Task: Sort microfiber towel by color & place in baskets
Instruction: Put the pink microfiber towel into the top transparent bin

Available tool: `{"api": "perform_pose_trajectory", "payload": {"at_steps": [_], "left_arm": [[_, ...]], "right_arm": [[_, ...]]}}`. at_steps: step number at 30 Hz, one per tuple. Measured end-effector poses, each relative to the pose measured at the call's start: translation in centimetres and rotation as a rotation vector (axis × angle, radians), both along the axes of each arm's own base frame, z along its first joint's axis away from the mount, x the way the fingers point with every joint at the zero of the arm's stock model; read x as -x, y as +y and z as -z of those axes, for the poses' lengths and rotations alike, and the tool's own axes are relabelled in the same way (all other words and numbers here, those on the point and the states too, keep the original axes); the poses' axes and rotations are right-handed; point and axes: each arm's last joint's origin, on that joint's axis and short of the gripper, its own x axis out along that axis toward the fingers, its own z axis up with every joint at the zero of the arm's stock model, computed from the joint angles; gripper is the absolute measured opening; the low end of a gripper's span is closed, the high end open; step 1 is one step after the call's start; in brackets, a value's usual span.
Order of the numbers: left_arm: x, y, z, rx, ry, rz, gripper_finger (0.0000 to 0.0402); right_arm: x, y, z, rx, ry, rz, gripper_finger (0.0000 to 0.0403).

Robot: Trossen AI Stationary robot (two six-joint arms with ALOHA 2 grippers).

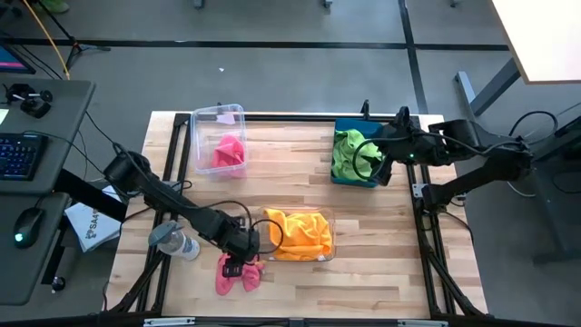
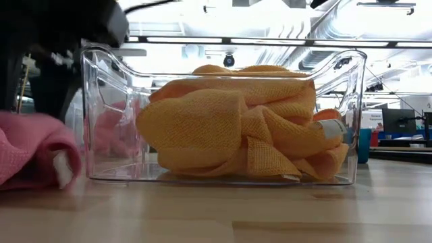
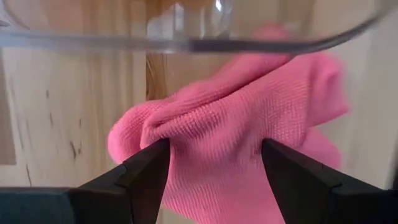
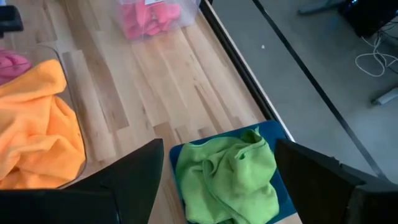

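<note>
The pink towel (image 1: 238, 280) is crumpled in thick folds (image 3: 208, 112) under my left gripper, so I expect it to stay in a tight bundle when I lift it.
A pink towel (image 1: 238, 274) lies bunched on the table near its near edge, just left of the clear basket (image 1: 329, 243) that holds the orange towels (image 1: 300, 232). My left gripper (image 3: 214, 155) is open and down on this pink towel (image 3: 236, 124). In the low view the same towel (image 2: 30, 152) lies left of the clear basket (image 2: 101, 101). Another clear basket (image 1: 195, 136) at the far left holds a pink towel (image 1: 229, 151). My right gripper (image 4: 219, 149) hangs open above the green towel (image 4: 230, 174) in the blue basket (image 4: 277, 134), touching nothing. My left gripper comes at the pink towel from above, pointing down, with its fingers (image 3: 149, 171) open astride the bunched middle (image 3: 211, 134). The cloth fills the gap and lies against both inner sides. The towel rests on the table, slack and in several folds.
A clear bottle with a grey cap (image 1: 172, 240) lies on the table beside the left arm, near the left edge. Bare wood shows in the middle between the three baskets. The blue basket (image 1: 343, 173) sits at the far right, close to the table's frame.
</note>
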Motion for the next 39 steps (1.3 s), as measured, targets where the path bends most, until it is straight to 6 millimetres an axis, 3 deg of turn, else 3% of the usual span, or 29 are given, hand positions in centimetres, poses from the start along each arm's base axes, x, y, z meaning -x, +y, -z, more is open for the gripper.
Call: {"api": "perform_pose_trajectory", "payload": {"at_steps": [6,8,10,13,14,19,23,26,30,33,36,39], "left_arm": [[-0.6,-0.3,2.8,-0.055,0.082,0.04,0.0237],[-0.7,-0.4,3.1,-0.059,0.082,0.04,0.0218],[-0.7,-0.4,3.1,-0.054,0.084,0.041,0.017],[-0.2,-0.2,2.1,0.017,0.107,0.054,0.0047],[-0.1,0.0,1.3,0.064,0.107,0.053,0.0025],[1.6,1.2,-4.7,0.293,0.046,0.088,0.0004],[2.9,3.1,-12.2,0.493,-0.164,0.088,0.0003],[3.5,5.6,-18.2,0.475,-0.425,0.007,0.0001],[4.9,9.9,-25.4,0.149,-0.844,-0.142,0.0001],[6.5,13.1,-28.4,-0.223,-0.971,-0.27,0.0001],[8.1,16.2,-28.9,-0.575,-0.889,-0.422,0.0001],[9.3,19.0,-27.6,-0.741,-0.71,-0.562,0.0]], "right_arm": [[0.0,0.0,0.0,0.0,0.001,0.001,0.0302],[0.0,0.0,0.0,0.0,0.001,0.001,0.0302],[0.0,0.0,0.0,0.0,0.001,0.001,0.0302],[0.0,0.0,0.0,0.009,0.0,0.009,0.0302],[0.0,0.0,0.0,0.013,0.0,0.012,0.0302],[0.0,-0.1,0.0,0.025,0.0,0.019,0.0302],[0.0,-0.1,0.0,0.03,0.0,0.022,0.0302],[0.0,-0.1,-0.1,0.035,-0.004,0.027,0.0302],[-0.2,-0.1,-0.2,0.034,-0.031,0.029,0.0302],[-0.3,-0.1,-0.3,0.039,-0.046,0.034,0.0302],[-0.3,-0.1,-0.4,0.037,-0.06,0.045,0.0302],[-0.3,-0.1,-0.4,0.029,-0.067,0.056,0.0302]]}}
